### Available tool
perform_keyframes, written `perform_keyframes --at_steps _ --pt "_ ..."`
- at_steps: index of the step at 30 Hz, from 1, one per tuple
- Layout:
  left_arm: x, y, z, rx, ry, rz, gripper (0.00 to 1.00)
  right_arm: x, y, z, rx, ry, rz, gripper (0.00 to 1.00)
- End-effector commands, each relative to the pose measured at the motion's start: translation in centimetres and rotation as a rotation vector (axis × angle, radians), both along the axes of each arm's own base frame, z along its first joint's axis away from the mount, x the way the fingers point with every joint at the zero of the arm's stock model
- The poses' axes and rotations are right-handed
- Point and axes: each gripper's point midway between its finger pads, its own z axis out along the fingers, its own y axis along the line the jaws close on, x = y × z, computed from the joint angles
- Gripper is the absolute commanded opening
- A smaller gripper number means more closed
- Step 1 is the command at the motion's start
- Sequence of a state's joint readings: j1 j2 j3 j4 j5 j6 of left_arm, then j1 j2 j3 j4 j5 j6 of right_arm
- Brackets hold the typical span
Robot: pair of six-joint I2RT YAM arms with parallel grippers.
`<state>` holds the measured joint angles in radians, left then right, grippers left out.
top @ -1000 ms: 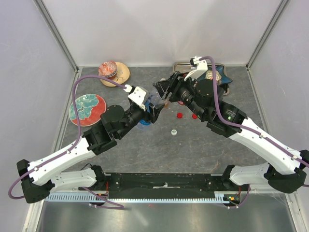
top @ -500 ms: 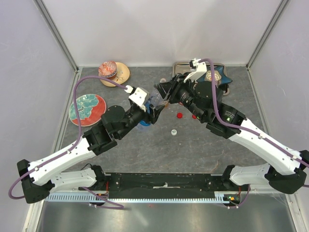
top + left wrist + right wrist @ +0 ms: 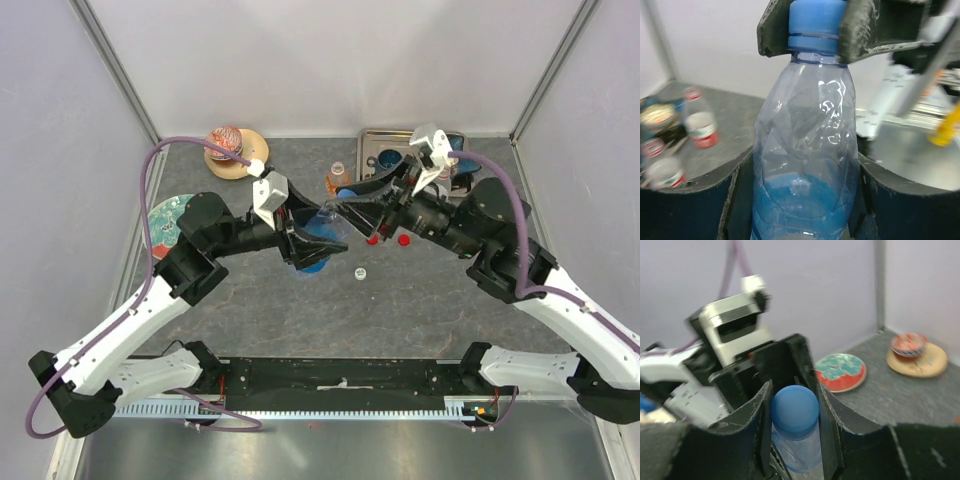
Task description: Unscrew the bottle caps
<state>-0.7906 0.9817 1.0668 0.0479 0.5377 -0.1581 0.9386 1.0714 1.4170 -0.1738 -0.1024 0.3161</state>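
Observation:
My right gripper should go on twisting the blue cap (image 3: 795,412) until the turn ends, then let go. Fingers are on both sides of the cap, and my left gripper is holding the bottle's body (image 3: 805,150).
My left gripper (image 3: 805,205) is shut on the lower body of a blue-tinted bottle (image 3: 807,150), held off the table near its middle (image 3: 318,235). The bottle's blue cap (image 3: 795,410) sits on its neck. My right gripper (image 3: 794,412) is shut on that cap (image 3: 817,22), one finger on each side. Two red caps (image 3: 372,240) (image 3: 404,240) and a white cap (image 3: 359,271) lie loose on the table. An orange-liquid bottle (image 3: 337,178) stands behind. Blurred red-labelled bottles (image 3: 702,131) show in the left wrist view.
A metal tray (image 3: 372,138) holding a blue cup (image 3: 390,160) stands at the back right. A red and teal plate (image 3: 165,222) lies at the left. Behind it a wooden plate (image 3: 252,150) carries a patterned bowl (image 3: 224,142).
My right gripper has closed onto the blue cap. Both arms have shifted, and the bottle now sits a little further right and more tilted between them.

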Motion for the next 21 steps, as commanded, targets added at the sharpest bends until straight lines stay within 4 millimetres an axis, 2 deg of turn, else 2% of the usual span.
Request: perform_keyframes --at_steps 1,2,3,6,7,8,10,11,17,21 --pt "-9.1 0.7 3.2 -0.04 0.017 -0.575 0.54 -8.4 1.6 1.3 -0.005 -0.214 0.473 0.0" --pt "-9.7 0.9 3.3 -0.037 0.054 -0.621 0.54 -9.2 1.7 1.2 -0.011 -0.212 0.525 0.0" --pt "-10.5 1.2 3.4 -0.032 0.014 -0.69 0.55 -9.4 2.1 0.8 -0.02 -0.201 0.564 0.0" --pt "-11.2 1.4 2.6 -0.007 0.07 -0.778 0.55 -11.8 2.1 0.4 -0.02 -0.202 0.726 0.0" --pt "-11.3 1.5 2.8 -0.022 0.026 -0.795 0.55 -12.7 2.0 0.1 -0.02 -0.209 0.781 0.0" --pt "-11.3 1.3 2.4 -0.006 0.08 -0.816 0.55 -13.7 1.7 0.0 -0.021 -0.223 0.846 0.0" --pt "-11.6 1.6 2.4 -0.012 0.04 -0.85 0.54 -14.8 1.3 -0.7 -0.037 -0.233 0.932 0.0" --pt "-11.7 1.5 2.1 0.003 0.075 -0.868 0.54 -15.7 0.9 -1.1 -0.049 -0.242 1.001 0.0" --pt "-11.5 1.4 2.1 0.011 0.076 -0.883 0.53 -16.2 0.9 -3.8 -0.094 -0.206 1.097 0.0" --pt "-11.3 1.3 1.8 0.025 0.084 -0.877 0.53 -15.6 1.1 -4.1 -0.098 -0.198 1.073 0.0"
